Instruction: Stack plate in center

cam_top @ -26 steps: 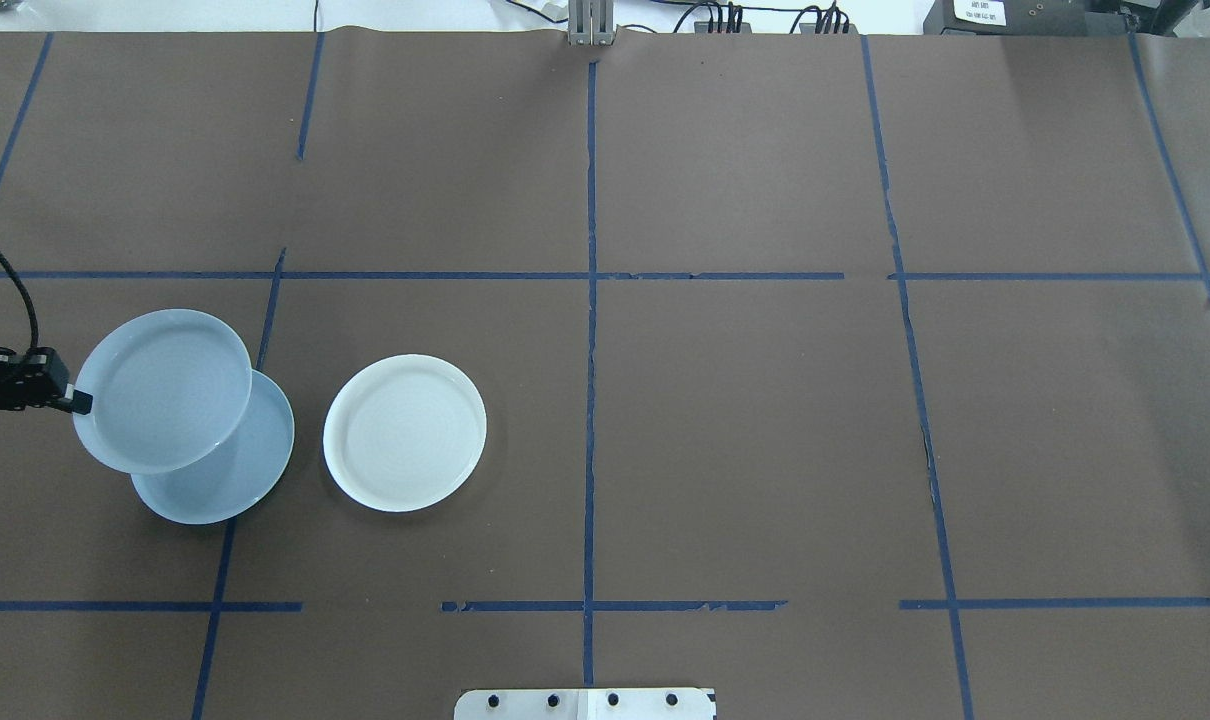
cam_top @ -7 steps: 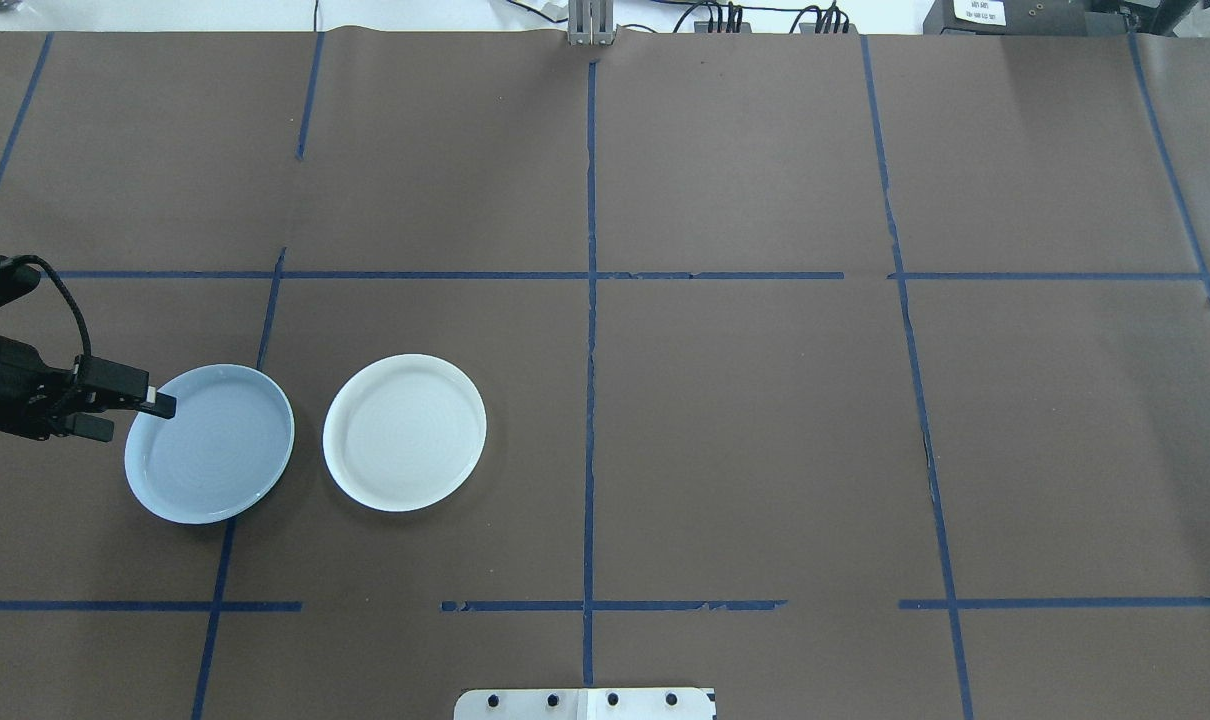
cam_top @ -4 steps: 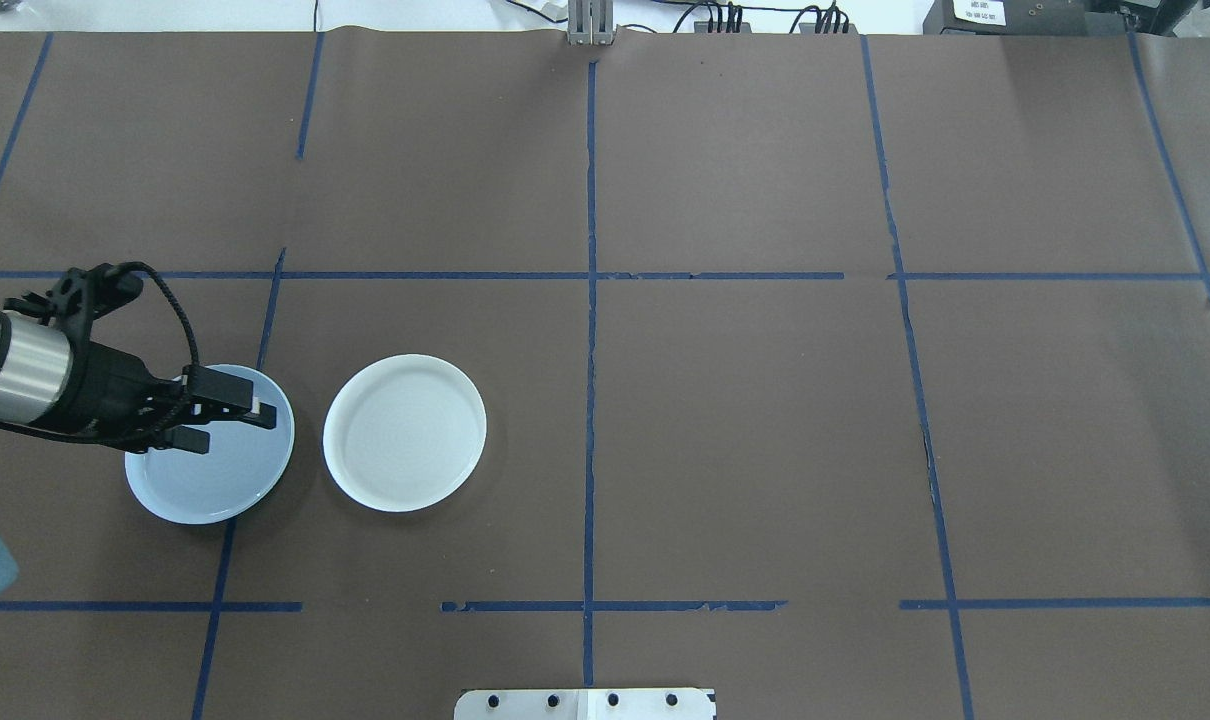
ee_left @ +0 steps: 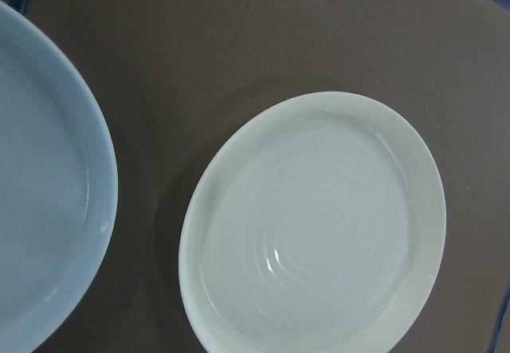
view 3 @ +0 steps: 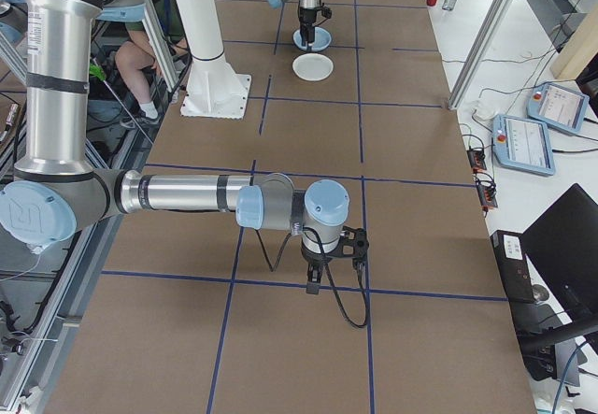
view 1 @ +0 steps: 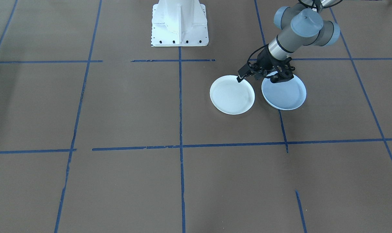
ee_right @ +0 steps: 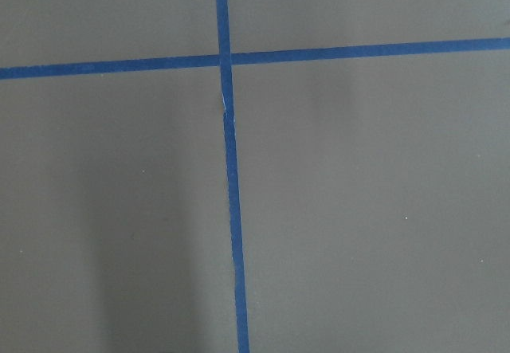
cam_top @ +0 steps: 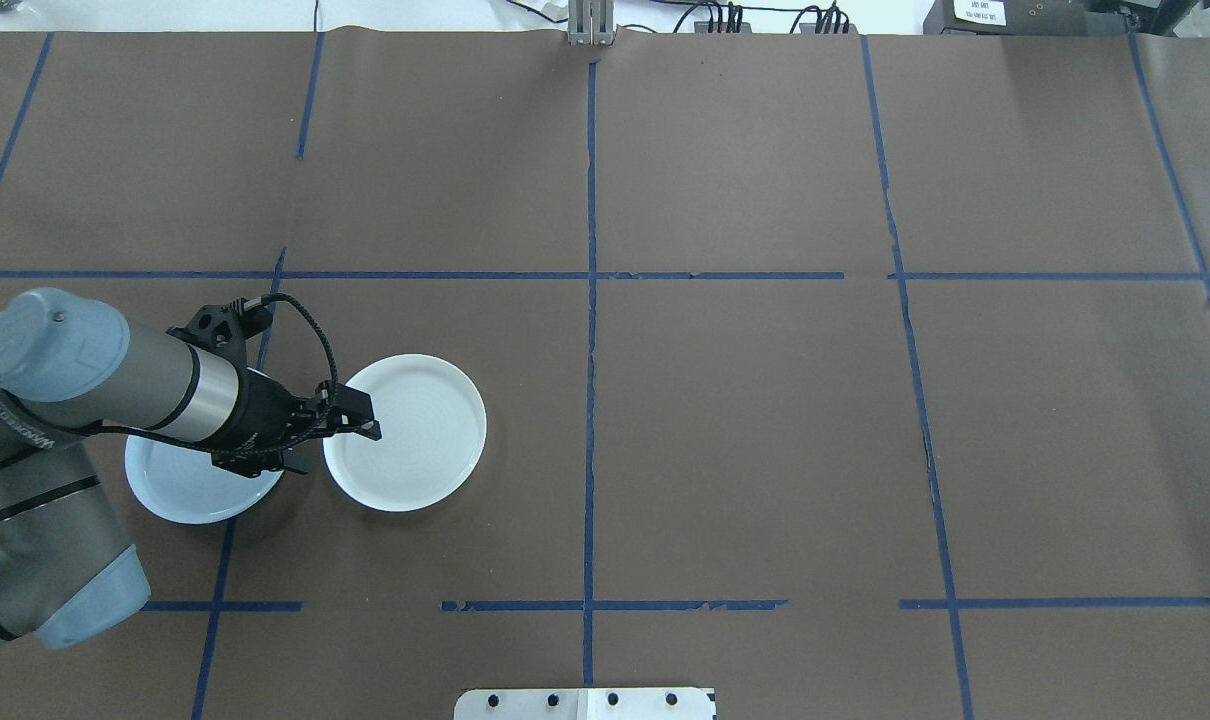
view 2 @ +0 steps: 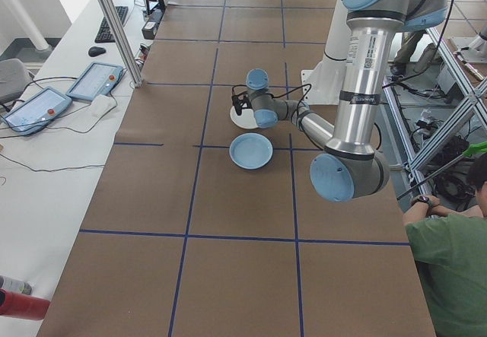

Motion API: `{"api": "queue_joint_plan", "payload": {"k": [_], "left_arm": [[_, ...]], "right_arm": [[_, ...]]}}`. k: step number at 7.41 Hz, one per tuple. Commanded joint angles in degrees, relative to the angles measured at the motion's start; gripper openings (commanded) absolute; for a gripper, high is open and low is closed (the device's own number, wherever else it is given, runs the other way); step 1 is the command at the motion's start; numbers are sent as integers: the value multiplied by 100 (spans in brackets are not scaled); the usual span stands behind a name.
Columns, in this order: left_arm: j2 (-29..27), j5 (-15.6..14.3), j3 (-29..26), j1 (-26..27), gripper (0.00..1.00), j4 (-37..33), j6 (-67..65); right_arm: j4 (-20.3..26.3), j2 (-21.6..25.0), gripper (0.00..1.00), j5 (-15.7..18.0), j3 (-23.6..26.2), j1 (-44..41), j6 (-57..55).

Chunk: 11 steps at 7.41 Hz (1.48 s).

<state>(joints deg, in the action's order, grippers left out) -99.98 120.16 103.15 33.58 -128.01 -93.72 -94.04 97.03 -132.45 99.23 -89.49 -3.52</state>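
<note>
My gripper will lower the white plate (view 1: 232, 95), and the white plate should sit level inside the pale blue plate (view 1: 286, 94) and cover nearly all of it, because their round rims match.
A pale blue plate (cam_top: 180, 485) (view 1: 286, 95) (ee_left: 40, 209) lies stacked on the smooth blue-grey plate, which is almost wholly hidden beneath it. Just to the right on the table sits the brighter white plate (cam_top: 415, 435) (view 1: 231, 95) (ee_left: 319, 225). My left gripper (cam_top: 337, 448) (view 1: 247, 78) hangs open and empty over the gap between the stack and the white plate's near rim, one fingertip above that rim. My right gripper (view 3: 322, 269) shows only in the exterior right view, high over bare table far from the plates.
Blue tape lines divide the brown table cover into squares. The white robot base (view 1: 179, 22) stands at the near middle edge. A person (view 2: 449, 261) crouches beside the table. Tablets (view 2: 95, 78) (view 3: 523, 138) lie on the side benches.
The left gripper set the pale blue plate down onto the blue-grey plate and let go. It then travelled right across the stack to the white plate's rim.
</note>
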Motion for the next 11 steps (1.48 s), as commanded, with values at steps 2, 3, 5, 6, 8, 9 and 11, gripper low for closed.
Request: {"api": "queue_joint_plan", "payload": {"k": [2,3,5,6,8,9,11], "left_arm": [[-233,-2,-445,-35,100,48,-86],[-163,16,-366,-18,100,48,45],[-48,25,-418,-44,88,40,73],[-65,68,-418,-44,51,13,108],[-74,418,-357,-44,21,4,99],[-66,759,-357,-44,5,-4,82],[-39,772,-418,-35,12,-4,73]], "right_arm": [[0,0,100,0,0,2,0],[0,0,100,0,0,2,0],[0,0,100,0,0,2,0],[0,0,100,0,0,2,0],[0,0,100,0,0,2,0],[0,0,100,0,0,2,0],[0,0,100,0,0,2,0]]}}
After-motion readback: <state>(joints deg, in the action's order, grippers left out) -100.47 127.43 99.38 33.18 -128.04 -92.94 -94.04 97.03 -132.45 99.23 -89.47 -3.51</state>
